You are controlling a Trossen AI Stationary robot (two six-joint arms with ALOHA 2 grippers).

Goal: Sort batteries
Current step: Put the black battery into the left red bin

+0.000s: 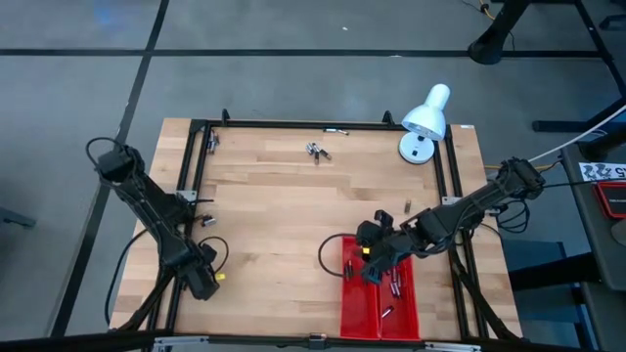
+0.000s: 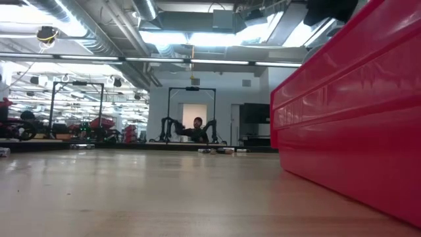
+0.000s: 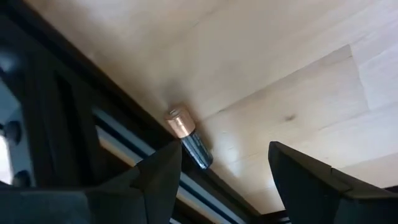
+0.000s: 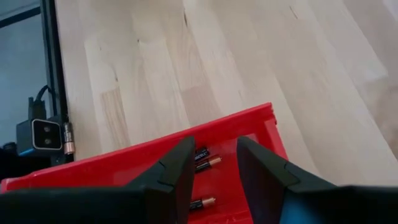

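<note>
The copper-capped battery is lying against the frame rail (image 3: 179, 140), far from the red tray. So my left gripper should pick it (image 3: 191, 138) up and pass it to my right gripper.
My left gripper (image 3: 224, 171) is open near the table's near-left corner (image 1: 206, 282), pointing steeply down. One battery (image 3: 188, 137), copper-capped with a dark body, lies flat on the wood against the black frame rail (image 3: 74, 124). It is just ahead of one finger (image 3: 163, 177), with its dark end reaching into the gap. My right gripper (image 4: 214, 165) hangs open over the red tray (image 1: 380, 305) with nothing between its fingers (image 1: 376, 266). Some batteries (image 4: 205, 160) lie on the tray's floor. More batteries (image 1: 315, 151) lie loose on the table's far middle.
A white desk lamp (image 1: 424, 121) stands at the far right corner. Single cells lie near the right rail (image 1: 406, 206), by the left rail (image 1: 207, 221) and beside a small camera (image 4: 68, 138). In the low view the tray's red wall (image 2: 348, 118) fills the right side.
</note>
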